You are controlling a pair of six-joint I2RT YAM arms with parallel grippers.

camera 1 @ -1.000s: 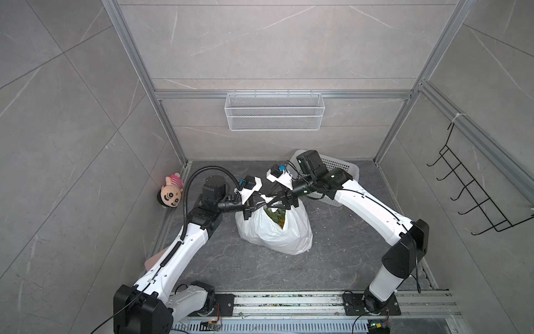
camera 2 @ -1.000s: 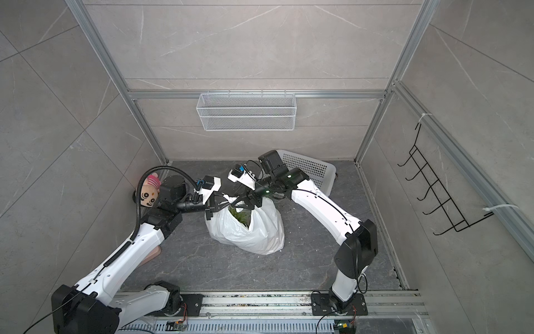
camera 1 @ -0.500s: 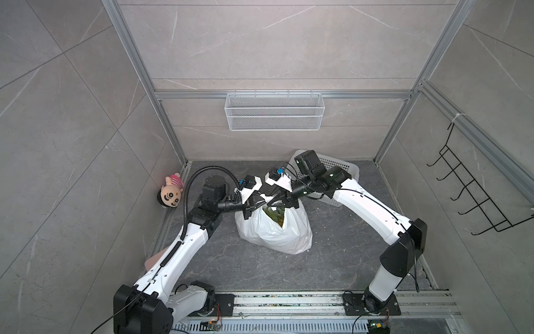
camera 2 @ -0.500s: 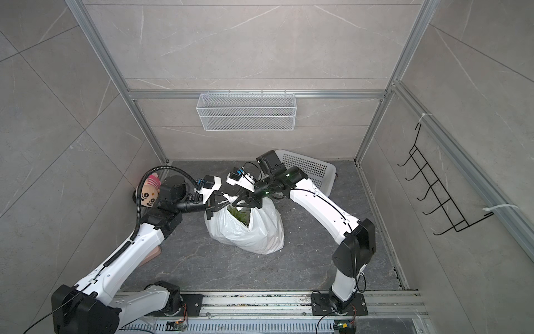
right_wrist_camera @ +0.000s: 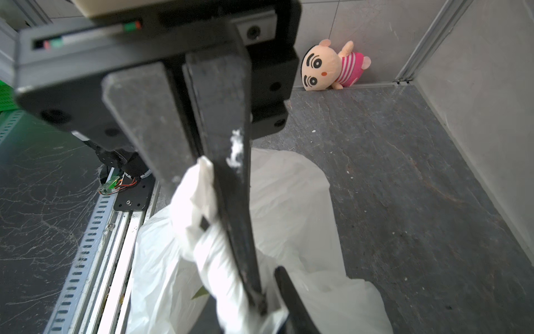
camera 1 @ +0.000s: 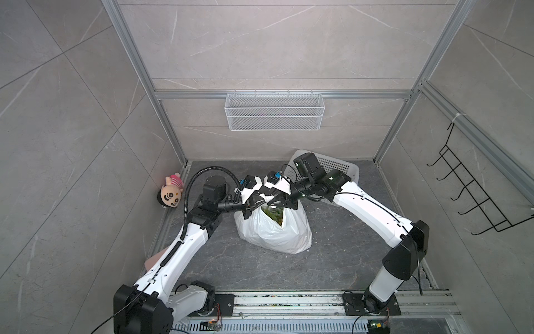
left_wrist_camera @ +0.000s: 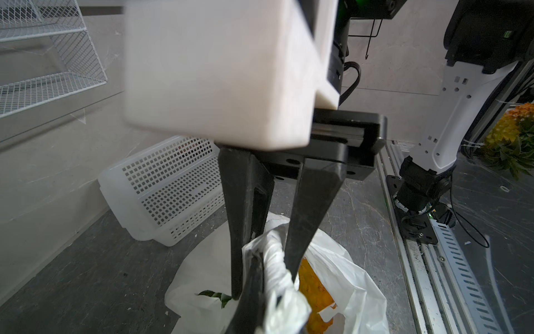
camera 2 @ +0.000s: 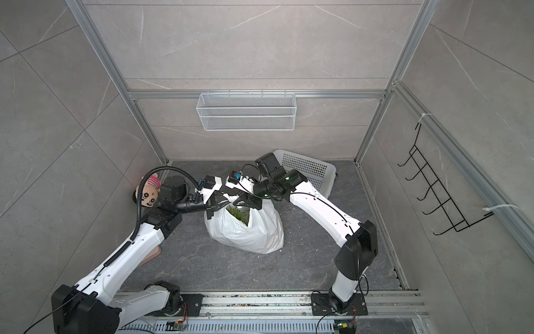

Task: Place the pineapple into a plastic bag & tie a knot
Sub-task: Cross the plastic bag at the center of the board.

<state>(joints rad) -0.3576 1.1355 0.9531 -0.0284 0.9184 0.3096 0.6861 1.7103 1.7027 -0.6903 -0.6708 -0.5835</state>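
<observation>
The robot's left gripper is pinching the twisted strip (left_wrist_camera: pixel 274 261) while the right gripper's fingers are still open around it, so the right gripper should close on it next, before the left gripper opens, moves away and returns to the bag's opening (camera 1: pixel 268 199).
The white plastic bag (camera 1: pixel 274 234) (camera 2: pixel 248 234) sits mid-floor with its mouth gaping. Inside it is the pineapple: green leaves (camera 1: pixel 273 214) (camera 2: pixel 239 215) in both top views, yellow body (left_wrist_camera: pixel 313 286) in the left wrist view. My left gripper (camera 1: pixel 258 201) (right_wrist_camera: pixel 260 306) is shut on a white handle strip above the mouth. My right gripper (camera 1: pixel 273 201) (left_wrist_camera: pixel 264 289) meets it tip to tip, and its two fingers are still open around the same twisted handle strip (left_wrist_camera: pixel 274 260). Only this one strip runs among the fingers. No knot is visible.
A white perforated basket (camera 1: pixel 338 167) (left_wrist_camera: pixel 173 188) leans at the back right, behind the right arm. A plush toy (camera 1: pixel 170 193) (right_wrist_camera: pixel 332 66) lies in the back left corner. A wire shelf (camera 1: pixel 274 115) hangs on the back wall and a black hook rack (camera 1: pixel 476 196) on the right wall.
The right gripper's jaws have narrowed around the twisted strip without closing on it, and the right gripper has sunk slightly. The left gripper and the bag have stayed put.
</observation>
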